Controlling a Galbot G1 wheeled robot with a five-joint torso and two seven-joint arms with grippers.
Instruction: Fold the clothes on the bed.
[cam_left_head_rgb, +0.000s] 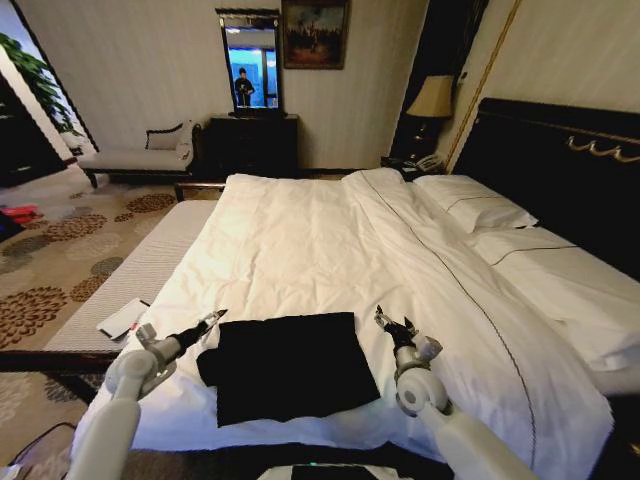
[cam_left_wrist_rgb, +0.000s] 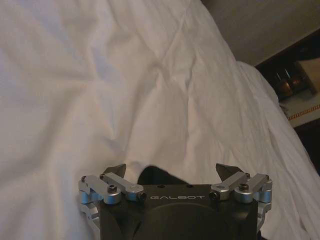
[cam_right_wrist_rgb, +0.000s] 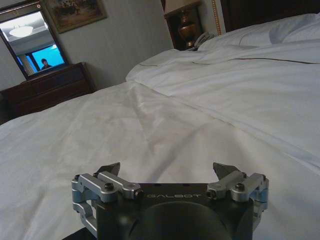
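Note:
My gripper will fold the black garment (cam_left_head_rgb: 292, 368). The garment lies flat with a wavy lower edge (cam_left_head_rgb: 300, 416), so it will hang limp, then double into a short piece of cloth during the fold.
The clothes (cam_left_head_rgb: 287, 364) are one black garment lying in a flat, roughly rectangular shape on the white bed (cam_left_head_rgb: 300, 230), close to its near edge. My left gripper (cam_left_head_rgb: 215, 318) hovers at the garment's upper left corner, open with nothing in it. In the left wrist view this gripper (cam_left_wrist_rgb: 171, 170) stands over white duvet, and a sliver of the black cloth (cam_left_wrist_rgb: 156, 176) shows between its fingers. My right gripper (cam_left_head_rgb: 390, 322) is just off the garment's upper right corner, also open and holding nothing. The right wrist view shows that gripper (cam_right_wrist_rgb: 167, 170) over bare duvet.
White pillows (cam_left_head_rgb: 475, 205) lie at the right against the dark headboard (cam_left_head_rgb: 560, 150). A grey padded strip (cam_left_head_rgb: 130, 270) with a paper (cam_left_head_rgb: 122, 318) on it runs along the bed's left side. Dresser with mirror (cam_left_head_rgb: 250, 140), lamp (cam_left_head_rgb: 432, 98) and pale chaise (cam_left_head_rgb: 140, 152) stand beyond.

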